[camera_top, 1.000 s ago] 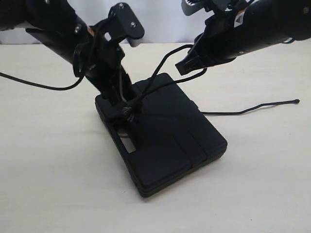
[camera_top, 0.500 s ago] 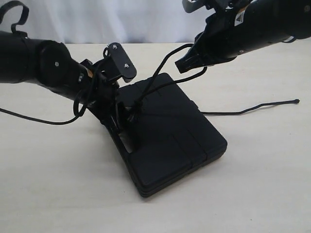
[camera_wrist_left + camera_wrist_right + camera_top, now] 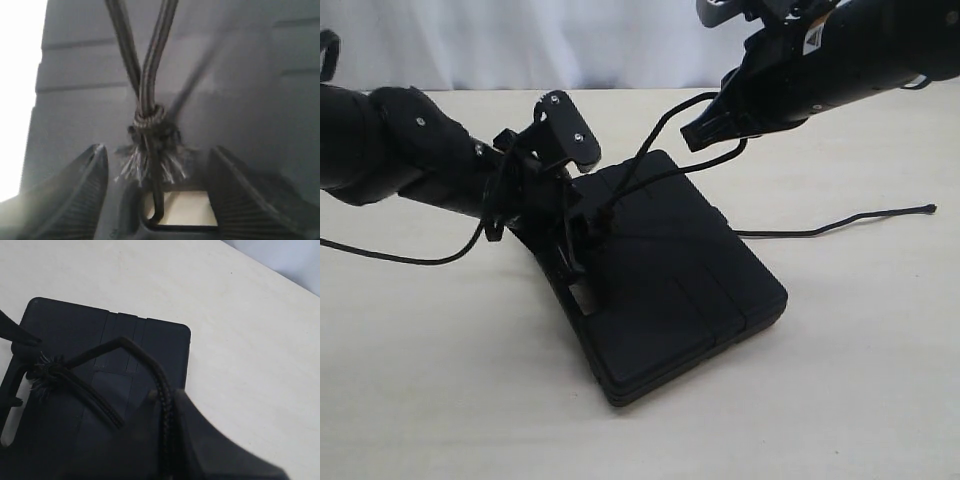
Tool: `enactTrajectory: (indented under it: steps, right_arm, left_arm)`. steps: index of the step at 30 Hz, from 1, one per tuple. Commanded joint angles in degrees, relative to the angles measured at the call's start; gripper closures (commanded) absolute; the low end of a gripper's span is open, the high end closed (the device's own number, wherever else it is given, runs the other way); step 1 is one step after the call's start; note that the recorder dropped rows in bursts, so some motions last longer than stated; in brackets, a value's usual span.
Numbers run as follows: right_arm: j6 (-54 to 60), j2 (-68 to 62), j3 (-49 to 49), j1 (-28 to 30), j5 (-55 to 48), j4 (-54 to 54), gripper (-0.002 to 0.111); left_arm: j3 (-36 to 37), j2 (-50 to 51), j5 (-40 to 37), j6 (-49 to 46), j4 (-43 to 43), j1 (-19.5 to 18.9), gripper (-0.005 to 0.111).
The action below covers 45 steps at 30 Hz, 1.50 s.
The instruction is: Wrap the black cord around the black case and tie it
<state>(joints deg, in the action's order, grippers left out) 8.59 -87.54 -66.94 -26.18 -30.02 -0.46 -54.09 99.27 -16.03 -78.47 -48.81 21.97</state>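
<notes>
The cord's loose tail is beyond the case and my right gripper is on the cord's loop, so next my left gripper pinches the knot before my right gripper takes the tail.
The black case lies flat on the table, its handle slot at the left arm's end. The black cord is knotted by that slot, and the frayed tuft spreads just below the knot. My left gripper is open, its fingers standing either side of the knot and tuft without touching them. Two strands rise from the knot to my right gripper, which hangs above the case's far end. It is shut on the black cord. A loose tail trails over the table to the right.
A thin smooth arm cable sags onto the tabletop under the left arm. Pale bare table surrounds the case on all sides. A white backdrop closes off the far edge.
The left arm has swung down from a steep pose to a low, nearly level one, its gripper staying at the case's handle end. The right gripper and its cord hardly moved.
</notes>
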Motion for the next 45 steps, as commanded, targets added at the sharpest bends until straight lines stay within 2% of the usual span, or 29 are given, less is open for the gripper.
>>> enactTrajectory:
  steps: [1,3,5,6,7,9,13,18,29,31,33,39,42,43,45]
  right_arm:
    - [0.0,0.4,-0.3,0.2,-0.4,0.0,0.104]
    - [0.0,0.4,-0.3,0.2,-0.4,0.0,0.104]
    - [0.0,0.4,-0.3,0.2,-1.0,0.0,0.104]
    - [0.0,0.4,-0.3,0.2,-1.3,0.0,0.104]
    - [0.0,0.4,-0.3,0.2,-1.4,-0.1,0.104]
    - [0.0,0.4,-0.3,0.2,-1.1,-0.4,0.104]
    - [0.0,0.4,-0.3,0.2,-0.7,-0.4,0.104]
    - [0.0,0.4,-0.3,0.2,-0.7,-0.4,0.104]
    - [-0.4,0.4,-0.3,0.2,0.0,-0.2,0.104]
    - [-0.4,0.4,-0.3,0.2,0.0,-0.2,0.104]
    - [-0.4,0.4,-0.3,0.2,0.0,-0.2,0.104]
    - [-0.4,0.4,-0.3,0.2,-0.1,-0.2,0.104]
    - [-0.4,0.4,-0.3,0.2,-0.1,-0.2,0.104]
    - [-0.4,0.4,-0.3,0.2,-0.1,-0.2,0.104]
    - [-1.4,0.4,-0.3,0.2,0.8,-0.2,0.104]
  left_arm:
    - [0.2,-5.0,-8.0,-11.4,-13.7,-4.8,0.050]
    - [1.2,-5.4,-13.4,-20.4,-24.9,-7.7,0.050]
    - [5.3,-5.4,-20.8,-37.1,-43.1,-12.0,0.050]
    - [7.2,-5.4,-22.7,-43.1,-49.5,-13.3,0.050]
    - [8.5,-5.4,-24.2,-44.3,-51.1,-14.3,0.050]
    - [8.7,-4.6,-27.2,-44.3,-51.1,-15.5,0.050]
    - [7.4,-1.0,-26.2,-44.3,-51.1,-15.2,0.050]
    - [4.4,5.0,-30.4,-44.3,-51.1,-15.2,0.050]
    - [1.9,8.7,-27.2,-44.3,-47.1,-15.2,0.050]
    - [0.7,9.5,-28.6,-44.3,-46.0,-15.1,0.050]
    - [-0.7,10.3,-28.7,-44.3,-45.8,-14.3,0.050]
    - [-5.1,13.7,-20.3,-44.3,-39.2,-8.5,0.050]
    - [-6.1,14.2,-16.7,-44.3,-38.9,-7.2,0.051]
    - [-6.1,14.2,-16.5,-44.3,-39.1,-7.2,0.053]
    - [-6.1,14.2,-16.1,-44.3,-39.1,-7.3,0.083]
